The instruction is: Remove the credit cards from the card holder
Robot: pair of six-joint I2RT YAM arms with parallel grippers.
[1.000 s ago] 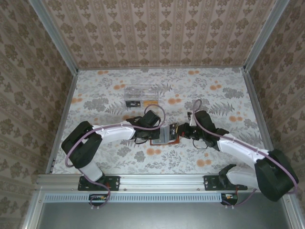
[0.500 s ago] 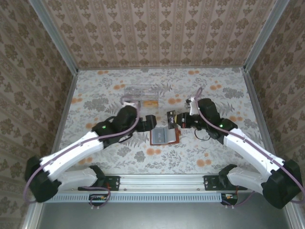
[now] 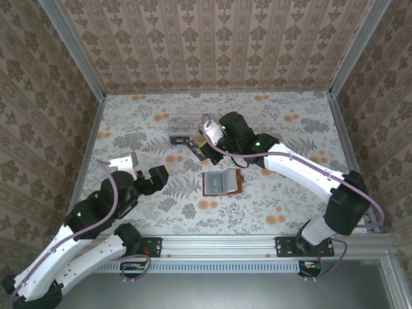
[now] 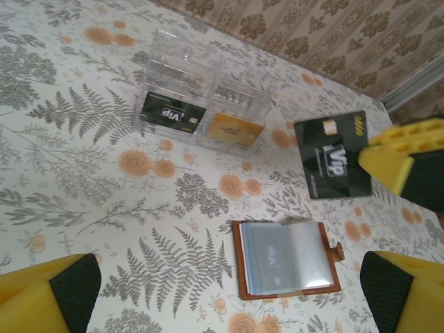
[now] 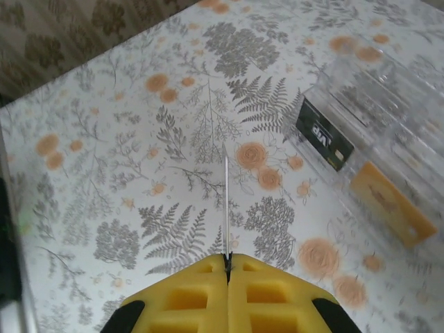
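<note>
My right gripper should keep going to the box's black-card slot (image 4: 172, 112) and let go there, as the held credit card's far edge (image 4: 303, 161) is free to go into the clear box.
The rust-brown card holder (image 3: 221, 183) lies open and flat on the floral table, with a grey VIP card behind its clear sleeves (image 4: 288, 267). My right gripper (image 3: 205, 143) is shut on a black VIP credit card (image 4: 333, 163), held in the air just in front of the clear plastic box (image 3: 191, 131). The right wrist view has that card edge-on (image 5: 226, 201) between the closed yellow pads (image 5: 227, 260). My left gripper (image 3: 151, 177) is open, left of the holder and apart from it, with its fingers wide (image 4: 222, 302).
The clear box (image 4: 201, 104) holds a black VIP card (image 4: 173, 114) and an orange card (image 4: 232, 130), which also appear in the right wrist view (image 5: 322, 135) (image 5: 392, 205). Patterned walls enclose the table on three sides.
The right arm pulled the black card off the holder and carried it back-left to the clear box. The left arm let go of the holder and drew back to the near left.
</note>
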